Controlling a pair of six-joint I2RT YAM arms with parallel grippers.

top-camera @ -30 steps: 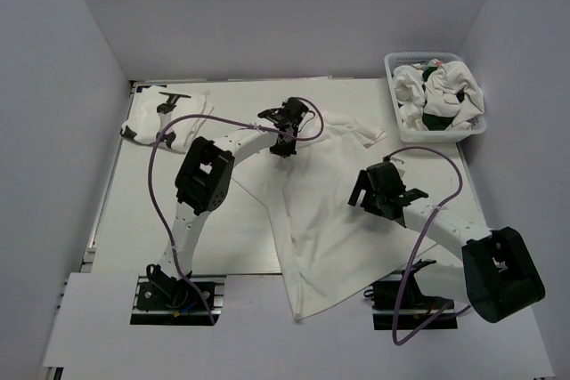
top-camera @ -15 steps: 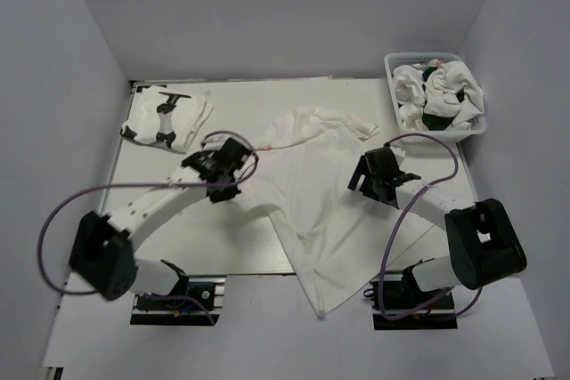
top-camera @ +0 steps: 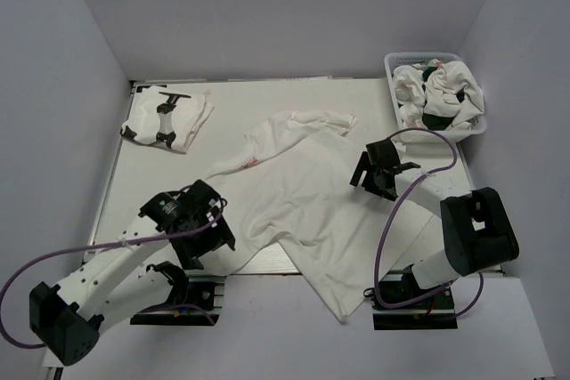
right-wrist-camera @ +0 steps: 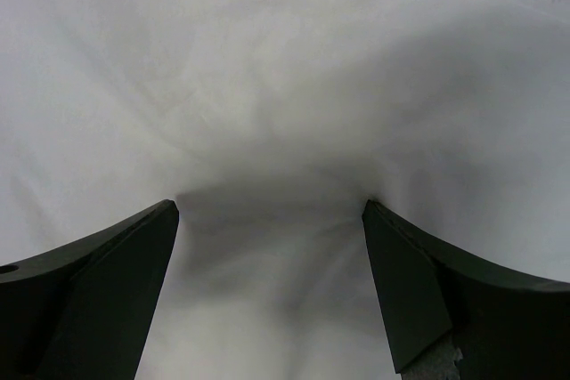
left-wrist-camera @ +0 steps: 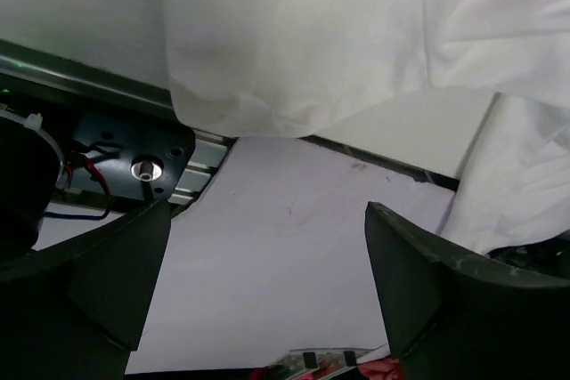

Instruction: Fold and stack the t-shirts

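My right gripper is to pull the cloth toward the table's back before folding, because the white t-shirt's lower corner hangs over the table's near edge.
A large white t-shirt lies spread over the middle of the table, with faint red print near its left sleeve and its hem hanging over the near edge. My left gripper hangs open at the near edge, just left of the shirt; the left wrist view shows the left gripper with nothing in it and the shirt's edge ahead. My right gripper stands open on the shirt's right side. In the right wrist view the right gripper has its tips against the white cloth.
A folded t-shirt with dark print lies at the back left. A white lattice basket at the back right holds several crumpled t-shirts. The table's metal front rail and the left arm's base mount sit by the left gripper.
My left gripper opened and let go of the shirt after dragging it from the far middle toward the near left. The right gripper stayed open over the shirt's right side.
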